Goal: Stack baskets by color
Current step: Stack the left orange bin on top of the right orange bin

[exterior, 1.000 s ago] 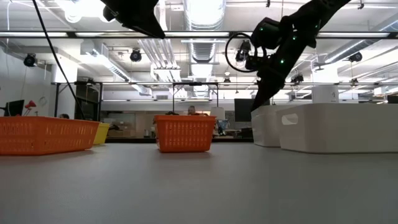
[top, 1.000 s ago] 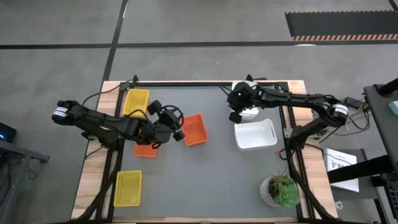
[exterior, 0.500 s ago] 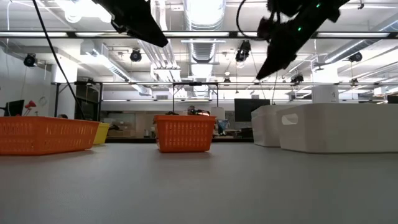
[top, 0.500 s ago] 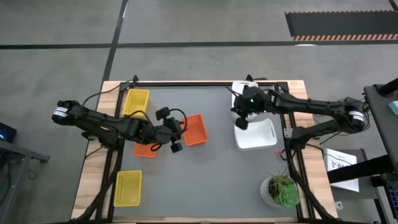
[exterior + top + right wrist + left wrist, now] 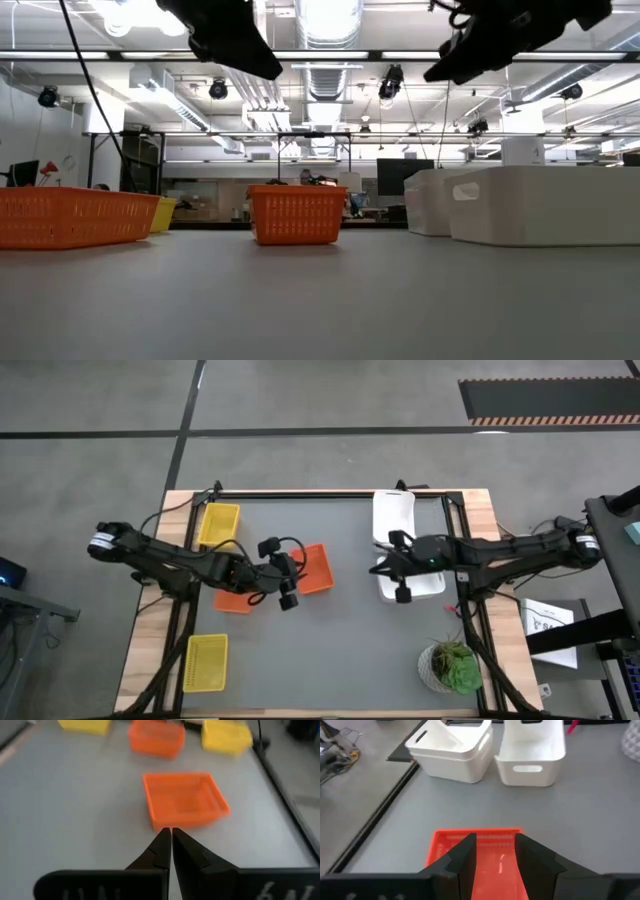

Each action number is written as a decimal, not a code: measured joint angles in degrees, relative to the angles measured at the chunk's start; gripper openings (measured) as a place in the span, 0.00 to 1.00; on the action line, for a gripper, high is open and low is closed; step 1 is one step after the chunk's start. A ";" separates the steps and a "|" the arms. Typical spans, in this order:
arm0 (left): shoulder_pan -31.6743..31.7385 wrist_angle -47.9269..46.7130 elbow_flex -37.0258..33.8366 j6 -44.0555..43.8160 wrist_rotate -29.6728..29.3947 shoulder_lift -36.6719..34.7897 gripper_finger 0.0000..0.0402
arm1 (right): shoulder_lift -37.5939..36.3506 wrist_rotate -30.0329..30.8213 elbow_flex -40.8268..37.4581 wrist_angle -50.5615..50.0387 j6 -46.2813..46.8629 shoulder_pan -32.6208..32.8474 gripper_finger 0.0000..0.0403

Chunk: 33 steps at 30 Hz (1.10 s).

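The orange basket is open and empty inside its wide rim (image 5: 317, 569). The second orange basket (image 5: 232, 603) will go deep into it when I lower it.
An orange basket (image 5: 315, 566) rests flat on the grey table mat. My left gripper (image 5: 297, 573) hangs open well above its left end, touching nothing; in the left wrist view the basket (image 5: 480, 851) shows between and beyond the fingers. A second orange basket (image 5: 234, 601) lies partly under the left arm. Two yellow baskets (image 5: 219, 524) (image 5: 206, 662) sit at the left. One white basket (image 5: 394, 516) stands at the far side and another (image 5: 423, 582) lies under my right arm. My right gripper (image 5: 379, 568) is shut and empty, raised high (image 5: 440, 70) beside that white basket.
A potted green plant (image 5: 452, 666) stands at the near right corner. The far white basket (image 5: 452, 747) looks like one set inside another. Bare grey mat (image 5: 330, 650) stretches across the middle and the near side. Dark frame rails (image 5: 456, 530) border the mat.
My right gripper has swung from over the far white basket toward the table's near edge, rising a little, and stays shut and empty. My left gripper has turned at the wrist above the orange basket and shifted slightly toward the near edge. No basket has moved.
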 joint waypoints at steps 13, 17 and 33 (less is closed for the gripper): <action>-0.26 -4.61 2.36 -16.12 24.96 8.45 0.29 | -6.59 -0.06 -4.61 6.25 -8.64 2.19 0.02; -0.76 -21.93 6.76 -17.87 36.16 7.72 0.29 | -8.53 -0.43 -4.89 5.41 -9.07 2.19 0.02; -5.15 -51.64 -1.27 -11.54 37.91 5.72 0.29 | -9.46 -0.44 -5.18 3.78 -8.03 2.19 0.02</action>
